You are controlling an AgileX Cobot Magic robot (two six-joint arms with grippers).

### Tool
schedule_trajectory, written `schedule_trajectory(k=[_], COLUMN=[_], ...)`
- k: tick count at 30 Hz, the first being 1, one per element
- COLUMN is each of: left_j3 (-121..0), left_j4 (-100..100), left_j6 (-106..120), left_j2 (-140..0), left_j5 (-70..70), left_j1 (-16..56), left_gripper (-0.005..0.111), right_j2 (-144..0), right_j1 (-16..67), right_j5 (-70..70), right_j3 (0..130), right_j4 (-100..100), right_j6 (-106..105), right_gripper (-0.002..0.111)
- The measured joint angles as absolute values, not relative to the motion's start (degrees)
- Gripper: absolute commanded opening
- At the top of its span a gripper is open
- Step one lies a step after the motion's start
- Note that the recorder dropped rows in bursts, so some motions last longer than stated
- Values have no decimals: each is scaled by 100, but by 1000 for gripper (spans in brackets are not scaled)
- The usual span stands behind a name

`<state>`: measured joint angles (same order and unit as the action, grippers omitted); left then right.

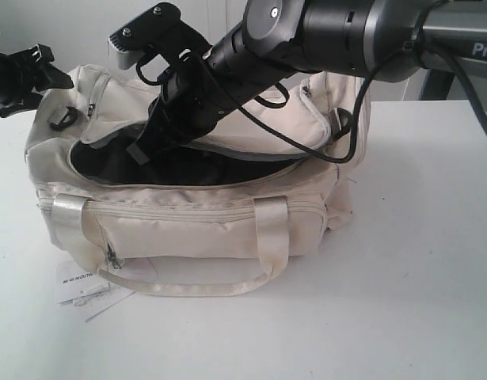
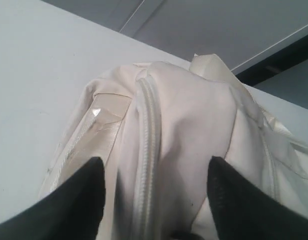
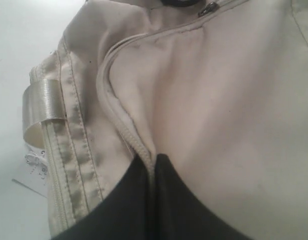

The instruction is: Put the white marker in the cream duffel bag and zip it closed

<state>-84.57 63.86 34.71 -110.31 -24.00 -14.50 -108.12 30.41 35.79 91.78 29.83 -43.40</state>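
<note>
I should open my right gripper, because it is holding the flap's edge (image 3: pixel 127 128), which is away from the zipper slider. I should then take the slider (image 1: pixel 91 110) with it while my left gripper keeps the bag steady.
The cream duffel bag (image 1: pixel 195 226) stands on the white table with its top unzipped, showing a dark inside. My right gripper (image 3: pixel 151 157) reaches across from the right to the opening and is shut on the corded zipper edge of the bag's top flap (image 1: pixel 251 131); in the exterior view it sits at the opening's left part (image 1: pixel 138 152). My left gripper (image 2: pixel 155 160) is open at the bag's left end (image 1: pixel 57 79), its black fingers (image 2: pixel 88 190) straddling a zipper ridge (image 2: pixel 146 150) without holding it. The white marker is out of view.
A small white paper tag (image 1: pixel 81 289) lies on the table (image 1: pixel 417 277) by the bag's front left corner. A shiny satin handle (image 1: pixel 268 229) hangs down the front. The right arm's black cable (image 1: pixel 350 134) loops over the bag's right end.
</note>
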Motion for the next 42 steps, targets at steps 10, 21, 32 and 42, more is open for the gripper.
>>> schedule_trajectory(k=[10, 21, 32, 42], left_j3=[-8457, -8457, -8457, -8457], left_j4=[6442, 6576, 6729, 6771], left_j6=[3471, 3471, 3471, 3424], left_j2=[-11251, -11251, -11251, -11251], left_j5=[-2483, -2561, -2643, -2738], left_j1=[-1450, -1450, -1450, -1463], left_gripper=[0, 0, 0, 0], right_j2=[-10812, -10607, -11074, -12605], right_j1=[3041, 3041, 3665, 3886], right_j5=[3891, 5071, 3070, 2177], right_j3=[9178, 9178, 9427, 11178], right_j4=[2970, 3302, 6667, 5502], right_j6=[-4394, -4214, -6171, -5182], right_gripper=[21, 56, 1, 0])
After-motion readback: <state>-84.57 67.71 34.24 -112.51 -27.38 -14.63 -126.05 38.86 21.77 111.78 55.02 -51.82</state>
